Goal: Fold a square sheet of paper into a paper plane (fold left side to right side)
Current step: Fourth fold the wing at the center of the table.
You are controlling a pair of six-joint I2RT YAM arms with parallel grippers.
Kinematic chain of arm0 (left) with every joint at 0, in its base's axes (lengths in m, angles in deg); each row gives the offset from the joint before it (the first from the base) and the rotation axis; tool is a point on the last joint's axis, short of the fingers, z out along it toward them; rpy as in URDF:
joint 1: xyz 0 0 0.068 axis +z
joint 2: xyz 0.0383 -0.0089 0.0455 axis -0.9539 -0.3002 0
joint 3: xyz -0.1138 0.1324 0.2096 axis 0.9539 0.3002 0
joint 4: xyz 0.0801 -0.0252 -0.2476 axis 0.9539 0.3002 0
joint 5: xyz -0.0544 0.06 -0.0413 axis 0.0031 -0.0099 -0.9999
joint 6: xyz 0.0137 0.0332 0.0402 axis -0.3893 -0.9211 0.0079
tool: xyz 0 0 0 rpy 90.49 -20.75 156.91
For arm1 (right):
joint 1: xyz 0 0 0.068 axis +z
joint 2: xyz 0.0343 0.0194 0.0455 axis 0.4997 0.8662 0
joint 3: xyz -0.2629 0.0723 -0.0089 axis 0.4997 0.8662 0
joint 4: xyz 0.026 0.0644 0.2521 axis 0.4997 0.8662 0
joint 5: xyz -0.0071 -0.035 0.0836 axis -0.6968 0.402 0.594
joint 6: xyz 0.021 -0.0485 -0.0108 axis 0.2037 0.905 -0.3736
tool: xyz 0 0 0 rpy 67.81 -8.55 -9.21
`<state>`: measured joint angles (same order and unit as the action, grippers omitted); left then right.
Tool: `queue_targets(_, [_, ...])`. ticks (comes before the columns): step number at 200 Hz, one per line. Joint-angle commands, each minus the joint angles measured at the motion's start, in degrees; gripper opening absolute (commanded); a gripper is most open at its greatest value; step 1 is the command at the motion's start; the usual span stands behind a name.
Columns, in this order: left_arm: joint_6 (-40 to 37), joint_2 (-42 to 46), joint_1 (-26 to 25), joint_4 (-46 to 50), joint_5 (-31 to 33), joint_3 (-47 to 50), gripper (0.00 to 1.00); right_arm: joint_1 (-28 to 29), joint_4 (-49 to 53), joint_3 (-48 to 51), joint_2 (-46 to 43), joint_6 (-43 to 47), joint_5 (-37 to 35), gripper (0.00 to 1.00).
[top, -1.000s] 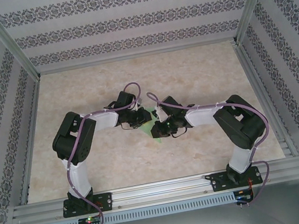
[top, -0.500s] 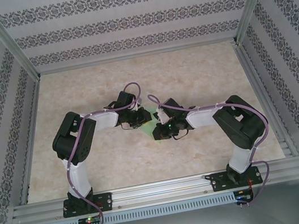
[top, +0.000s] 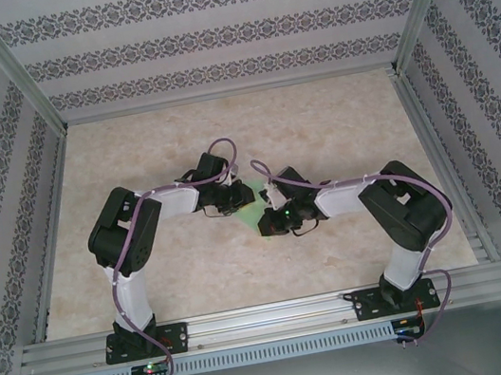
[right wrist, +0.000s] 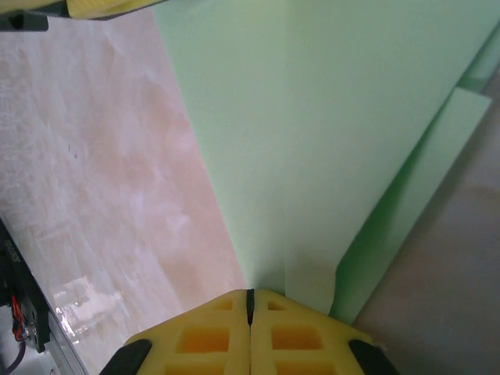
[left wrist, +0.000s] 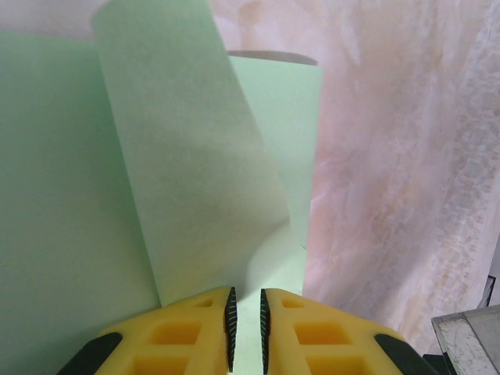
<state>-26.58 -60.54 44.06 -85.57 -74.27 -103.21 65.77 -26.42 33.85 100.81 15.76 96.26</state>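
The flap's edge [right wrist: 373,209] stands open above the layer of paper beneath near the paper's tip, so the robot's right gripper should move back along the flap [right wrist: 363,164] and keep it pressed down.
The folded, pointed sheet of paper [top: 255,212], pale mint green, lies on the table between both wrists, partly hidden by them. In the left wrist view the paper [left wrist: 62,195] is under my left gripper [left wrist: 246,297], and a flap [left wrist: 180,172] curls up and over in front of the fingers. The yellow jaws stand a narrow gap apart with nothing between them. My left gripper [top: 237,201] sits at the sheet's left. My right gripper [right wrist: 250,293] is shut, its tips meeting on the paper's [right wrist: 328,117] near edge, with a darker folded layer to the right. It [top: 269,220] is at the sheet's lower right.
The marbled beige table [top: 316,119] is walled by patterned panels, with an aluminium rail [top: 272,317] along the near edge. A yellow finger of the left gripper [right wrist: 109,6] shows at the top of the right wrist view. Both arms crowd the table's middle.
The right gripper's jaws have closed fully at the paper's edge. Less green paper shows below the grippers from above. The left arm has stayed in place.
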Motion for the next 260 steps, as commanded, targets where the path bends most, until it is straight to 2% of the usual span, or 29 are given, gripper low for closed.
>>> queue_targets(1, [-0.9,-2.2,-0.8,5.9,3.5,0.8,0.21,0.4,4.7,2.3,-1.4,-0.7,1.5,0.06])
queue_targets(54, [-0.9,-2.1,-0.8,5.8,3.6,0.8,0.21,0.4,4.2,3.8,-2.4,-1.3,2.3,0.0])
queue_targets(102, [-1.0,-2.0,-0.8,5.8,3.4,0.8,0.2,0.1,4.6,5.1,-3.3,-1.3,2.5,0.0])
queue_targets(170, [-0.6,-1.9,-1.0,5.5,3.2,0.8,0.21,-3.4,3.1,4.5,-11.9,-2.3,7.2,0.0])
queue_targets(222, [-0.6,-2.0,-1.2,5.8,3.2,0.4,0.2,-4.6,-5.0,-0.9,-2.8,-7.1,4.1,0.0])
queue_targets(260, [-0.6,-1.9,-1.3,5.7,3.2,0.4,0.2,-5.0,-1.2,-3.1,1.6,-5.4,0.2,0.0])
